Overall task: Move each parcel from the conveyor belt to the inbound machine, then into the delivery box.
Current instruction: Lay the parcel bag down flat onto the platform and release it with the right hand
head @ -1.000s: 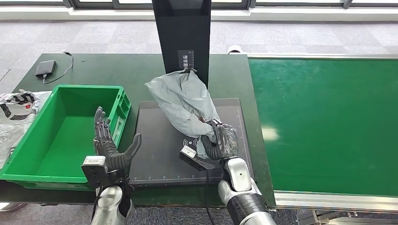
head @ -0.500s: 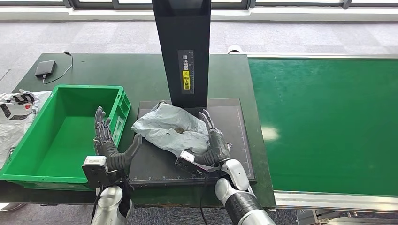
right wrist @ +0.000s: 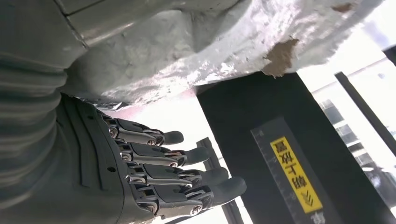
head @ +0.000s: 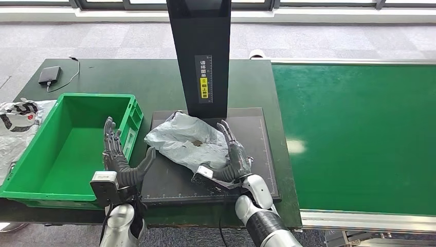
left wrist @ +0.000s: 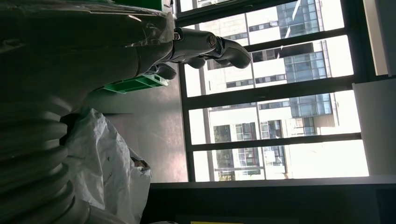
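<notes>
I expect the middle of the grey parcel to bunch up in my left gripper and its ends to spread out wide when I lift it, because loose wrinkles run across it.
A crumpled grey parcel bag lies flat on the black pad of the inbound machine, in front of its dark upright column. My right hand stands just right of the bag, fingers spread and straight, holding nothing; its wrist view has the bag close beside the extended fingers. At the pad's left edge, against the rim of the green delivery box, my left hand is up with fingers apart and empty. The parcel lies near that hand too.
The green conveyor belt runs along the right and carries nothing in sight. A small black device with a cable sits at the table's far left. A white plastic bag lies left of the box.
One second ago my right hand held the parcel raised against the column. It then set the bag down on the pad and let go; since half a second ago nothing has moved.
</notes>
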Controlling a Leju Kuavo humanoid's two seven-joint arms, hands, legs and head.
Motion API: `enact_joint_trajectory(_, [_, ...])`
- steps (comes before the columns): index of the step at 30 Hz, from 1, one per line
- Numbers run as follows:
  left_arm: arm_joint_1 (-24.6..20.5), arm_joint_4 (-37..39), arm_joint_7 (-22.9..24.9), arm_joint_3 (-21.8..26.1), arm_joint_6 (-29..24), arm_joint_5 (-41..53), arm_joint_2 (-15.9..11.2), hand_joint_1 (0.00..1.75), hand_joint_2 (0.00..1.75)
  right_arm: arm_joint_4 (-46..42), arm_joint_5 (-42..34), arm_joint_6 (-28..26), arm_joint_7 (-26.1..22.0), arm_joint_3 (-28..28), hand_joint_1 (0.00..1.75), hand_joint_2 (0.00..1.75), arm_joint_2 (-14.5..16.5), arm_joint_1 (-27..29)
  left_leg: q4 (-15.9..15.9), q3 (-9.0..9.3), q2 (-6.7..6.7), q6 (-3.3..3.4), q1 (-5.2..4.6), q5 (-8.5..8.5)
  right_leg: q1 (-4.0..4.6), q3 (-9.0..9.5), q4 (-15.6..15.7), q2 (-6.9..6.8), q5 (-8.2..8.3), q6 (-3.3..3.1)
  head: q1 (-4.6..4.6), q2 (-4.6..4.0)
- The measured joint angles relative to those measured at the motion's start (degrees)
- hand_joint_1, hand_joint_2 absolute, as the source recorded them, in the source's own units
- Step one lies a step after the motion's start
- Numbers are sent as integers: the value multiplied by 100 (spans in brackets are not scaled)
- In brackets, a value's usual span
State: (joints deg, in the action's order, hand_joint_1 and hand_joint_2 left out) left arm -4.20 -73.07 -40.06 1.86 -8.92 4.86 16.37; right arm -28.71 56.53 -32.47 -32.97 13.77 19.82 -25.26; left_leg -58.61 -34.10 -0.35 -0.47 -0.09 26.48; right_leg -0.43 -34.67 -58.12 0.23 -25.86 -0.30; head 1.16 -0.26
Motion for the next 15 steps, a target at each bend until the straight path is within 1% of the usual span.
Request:
enact_joint_trajectory(2, [1, 0, 0, 4, -2, 38, 0, 0, 175, -33, -428, -154, -248, 25, 0, 0, 0, 3, 0, 0, 0, 0, 0, 0, 0, 0, 0, 0, 0, 0, 0, 1])
enact_joint_trajectory(4, [1, 0, 0, 8, -24, 92, 0, 0, 175, -157, -853, -379, -480, 36, 0, 0, -1, 19, 0, 0, 0, 0, 0, 0, 0, 0, 0, 0, 0, 0, 0, 1])
enact_joint_trajectory(6, [1, 1, 0, 8, -60, 131, 0, 0, 175, -463, -1298, -583, -627, 63, 0, 0, -4, 96, -1, 1, 0, 0, 0, 0, 0, -1, 0, 0, 0, 0, 0, 2])
enact_joint_trajectory(8, [1, 4, 0, 8, -141, 176, 0, 0, 175, -1004, -1723, -709, -680, 148, 0, 87, -20, 242, -1, 1, 2, 0, -1, 0, -1, -3, 0, 1, 0, 0, -1, 2])
enact_joint_trajectory(10, [-6, 26, 17, 4, -330, 345, -1, 0, 175, -1684, -1984, -754, -702, 221, 0, 175, -54, 415, -3, 3, 4, 0, -2, 0, -1, -8, 2, 3, 0, 0, -2, 2])
enact_joint_trajectory(12, [-83, 197, 193, -89, -712, 1021, 4, 0, 175, -2561, -2111, -764, -716, 237, 0, 175, -99, 628, -5, 1, -3, 1, -6, 0, -4, -16, 4, -4, 0, 1, -2, 2])
enact_joint_trajectory(15, [-515, 935, 720, -525, -1362, 2846, 33, 0, 175, -3855, -2193, -774, -732, 279, 0, 175, -152, 861, -6, -4, -19, 3, -9, -1, -7, -9, 5, -20, -2, 4, 2, 1])
